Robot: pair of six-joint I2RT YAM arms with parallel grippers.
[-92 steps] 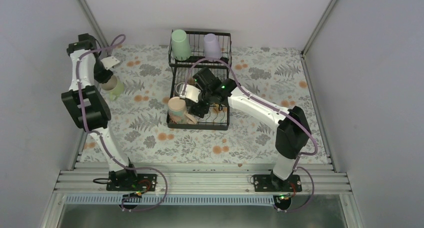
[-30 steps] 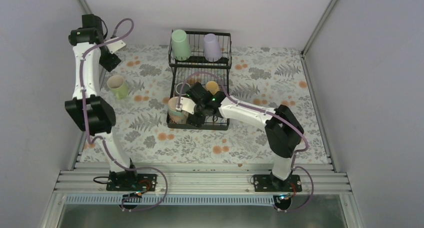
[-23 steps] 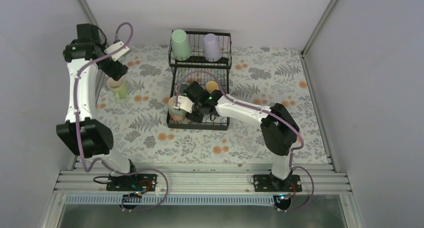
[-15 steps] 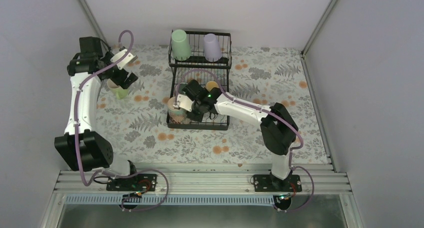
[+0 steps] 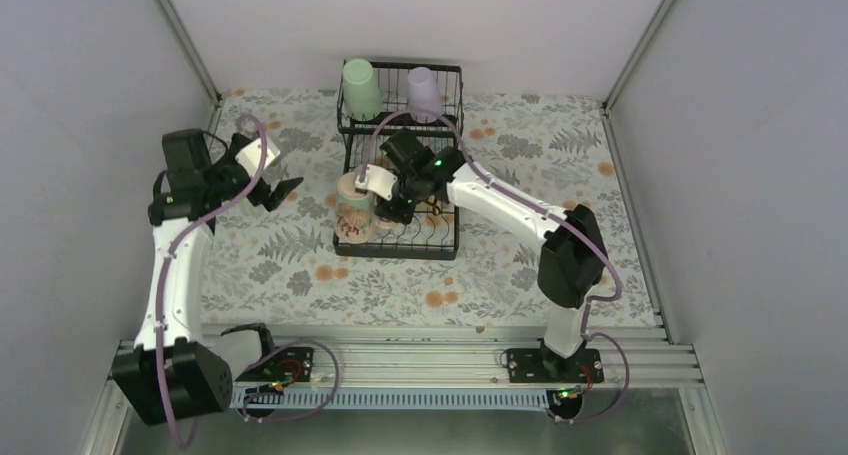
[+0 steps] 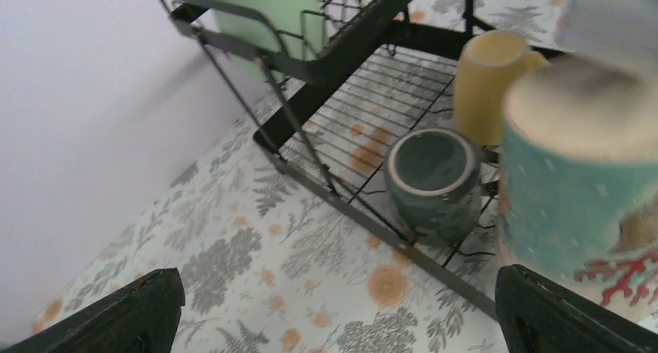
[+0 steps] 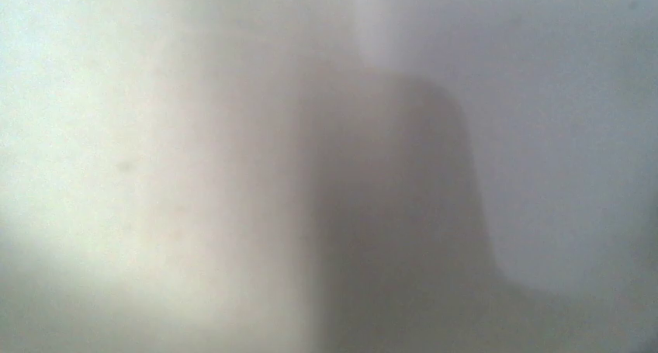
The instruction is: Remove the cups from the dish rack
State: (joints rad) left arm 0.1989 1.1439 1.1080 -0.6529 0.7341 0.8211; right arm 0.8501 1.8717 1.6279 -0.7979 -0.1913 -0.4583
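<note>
The patterned mug hangs bottom up (image 5: 349,188) in my right gripper. Next, I move it outward and tip its rim (image 5: 354,237) toward my left gripper to pass it over.
The black wire dish rack (image 5: 400,251) stands mid-table. On its upper shelf a mint-green tumbler (image 5: 358,87) and a lavender tumbler (image 5: 424,90) sit upside down. My right gripper (image 5: 383,197) is shut on the beige mug with a teal band and red pattern (image 5: 354,207), held above the rack's front left corner. The right wrist view is only a blur. My left gripper (image 6: 341,326) hangs open and empty over the tablecloth left of the rack (image 6: 349,213). Ahead of it I see a dark grey-green mug (image 6: 431,178), a yellow mug (image 6: 489,81) and the patterned mug (image 6: 574,190).
The floral tablecloth (image 5: 300,245) covers the table. Grey walls close in at the left, back and right. The left arm (image 5: 175,265) stretches along the left side, and the right arm (image 5: 510,215) reaches across the rack from the right.
The left gripper opened, left the light green mug and swung from the back left toward the rack. The right gripper closed on the patterned mug and raised it.
</note>
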